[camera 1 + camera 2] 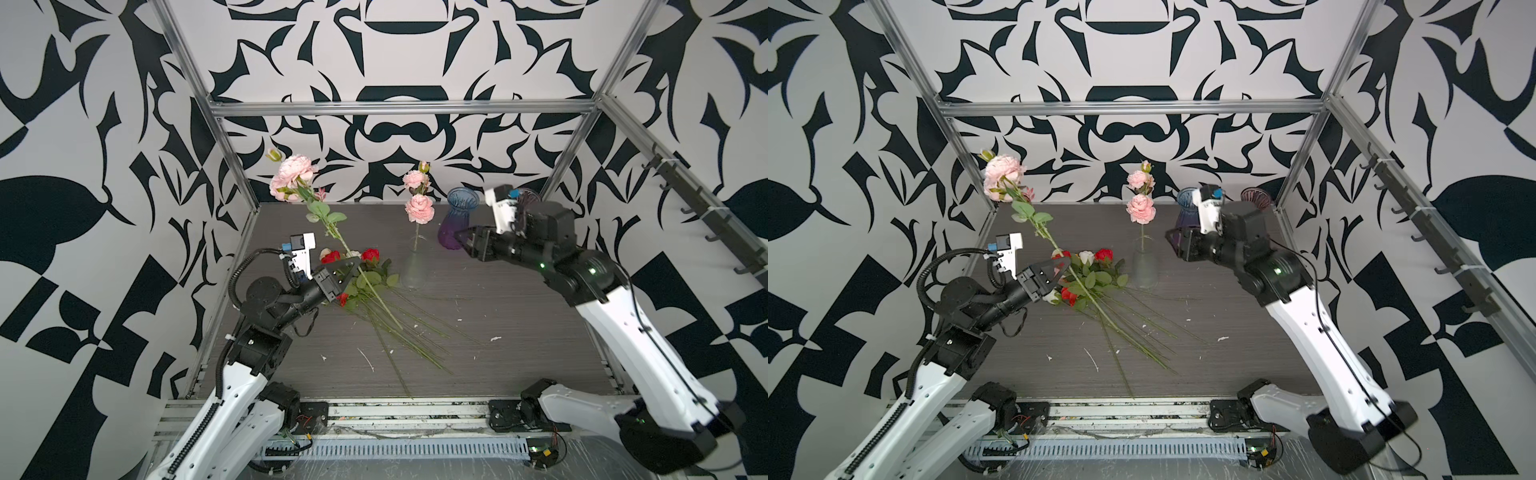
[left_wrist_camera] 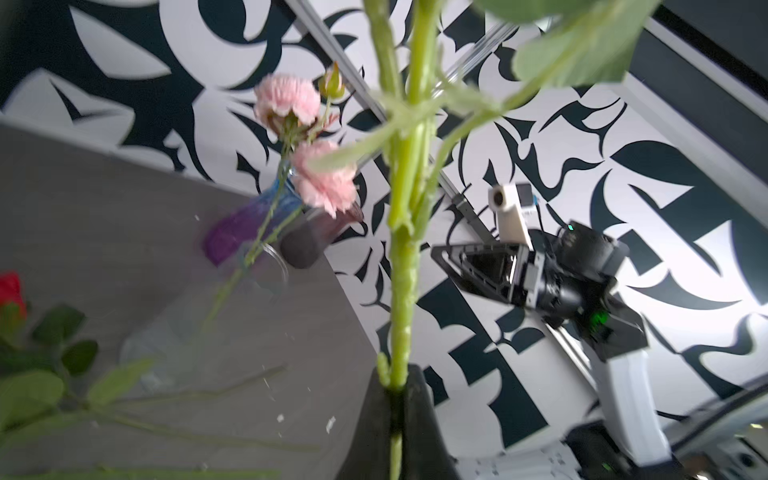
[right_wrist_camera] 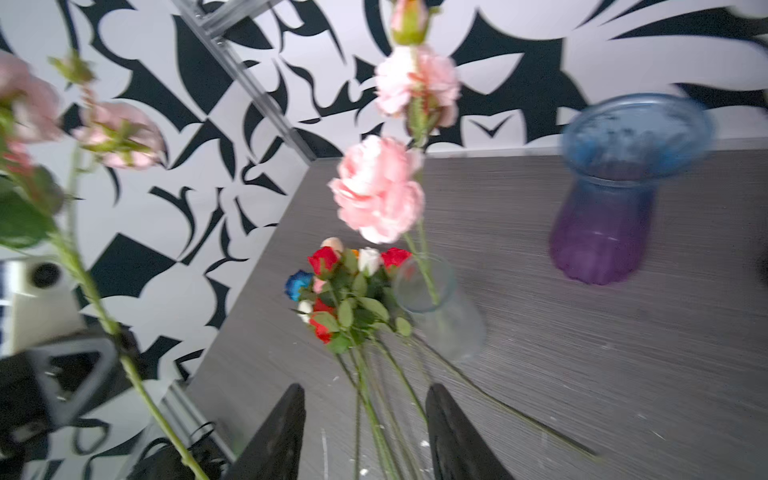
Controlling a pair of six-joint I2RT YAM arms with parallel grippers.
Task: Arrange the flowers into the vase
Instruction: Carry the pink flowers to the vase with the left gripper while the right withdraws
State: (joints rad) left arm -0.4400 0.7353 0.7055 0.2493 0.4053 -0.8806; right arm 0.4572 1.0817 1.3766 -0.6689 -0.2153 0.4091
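My left gripper's pink flower slants with its stem end (image 1: 399,326) below the clear vase's rim, so I should raise it upright over the vase (image 1: 415,254) before lowering it in.
My left gripper (image 1: 352,266) (image 2: 399,376) is shut on the green stem (image 2: 405,270) of a long pink ruffled flower (image 1: 293,174), holding it tilted up toward the back left. A clear glass vase (image 1: 414,270) (image 3: 440,307) stands mid-table with another pink flower (image 1: 419,208) (image 3: 378,191) upright in it. Just left of that vase a pile of roses (image 1: 368,282) (image 3: 345,286) in red, white and blue lies on the table, stems pointing toward the front. My right gripper (image 1: 459,243) (image 3: 365,390) hangs open and empty to the right of the clear vase.
A blue-and-purple glass vase (image 1: 457,216) (image 3: 606,224) stands at the back, right behind my right gripper. Another dark glass vase (image 1: 1255,195) sits in the back right corner. White crumbs dot the grey table (image 1: 519,332). Metal frame posts (image 1: 232,158) edge the workspace.
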